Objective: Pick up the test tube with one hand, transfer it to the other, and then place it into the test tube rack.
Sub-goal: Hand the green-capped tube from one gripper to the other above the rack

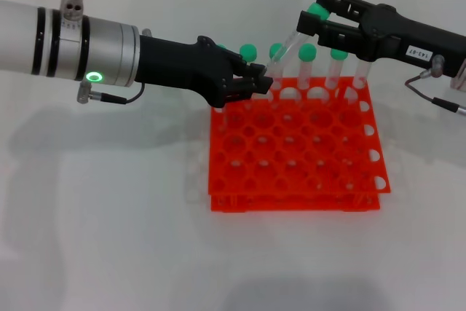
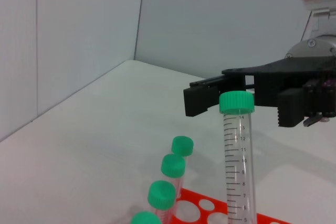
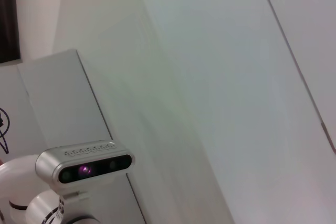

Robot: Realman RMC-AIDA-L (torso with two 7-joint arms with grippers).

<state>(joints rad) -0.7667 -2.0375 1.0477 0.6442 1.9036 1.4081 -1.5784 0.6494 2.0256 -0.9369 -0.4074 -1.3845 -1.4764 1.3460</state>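
My left gripper is holding the test tube's lower end (image 1: 272, 70), which must go into the rack. Next, my right gripper closes on the green cap (image 1: 318, 11) and takes over.
The test tube (image 1: 291, 43), clear with a green cap, leans up and to the right over the back row of the orange-red test tube rack (image 1: 291, 158). My left gripper (image 1: 261, 82), unlabelled with a green-lit ring, is shut on the tube's lower end. My right gripper (image 1: 314, 20), with a white label, is open with its fingers on either side of the green cap. In the left wrist view the tube (image 2: 237, 161) stands upright, and the right gripper (image 2: 244, 106) straddles its cap with a gap on one side. The right wrist view shows none of these.
Several other green-capped tubes (image 1: 307, 53) stand in the rack's back row; they also show in the left wrist view (image 2: 172, 165) above the rack (image 2: 210, 209). The rack's front rows hold open holes. White tabletop (image 1: 109, 216) lies around it.
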